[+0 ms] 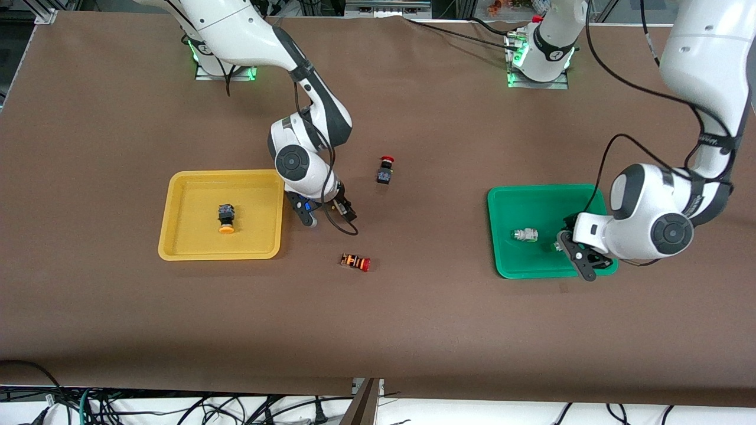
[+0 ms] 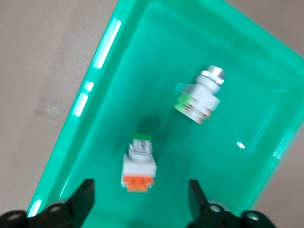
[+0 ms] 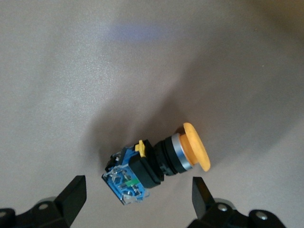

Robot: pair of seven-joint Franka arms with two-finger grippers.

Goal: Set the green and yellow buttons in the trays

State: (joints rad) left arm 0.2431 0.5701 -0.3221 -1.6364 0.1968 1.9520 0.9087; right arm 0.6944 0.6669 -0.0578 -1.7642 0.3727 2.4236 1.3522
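My right gripper will let the yellow-capped button [image 3: 153, 164] turn in its grip, with the cap pointing outward, when I lift, because the button lies at a slant between the gripper's open fingers.
The yellow tray [image 1: 177, 203] holds one black-bodied button with a yellow-orange cap [image 1: 225, 218]. A second yellow-capped button [image 3: 161, 161] lies on its side on the brown table beside that tray. My right gripper [image 1: 325, 212] hangs open over it, its fingers [image 3: 76, 190] clear on both sides, and hides it in the front view. The green tray [image 1: 531, 200] holds a white-bodied green-tipped button [image 1: 524, 235] [image 2: 199, 95] and one with an orange block [image 2: 139, 164]. My left gripper [image 1: 582, 255] [image 2: 141, 187] is open just above the orange-block button, not touching it.
A black-bodied switch with a red cap [image 1: 385, 170] stands on the table between the trays. An orange-striped switch with a red cap [image 1: 355, 262] lies nearer the front camera, close to the right gripper. The table's front edge runs along the bottom.
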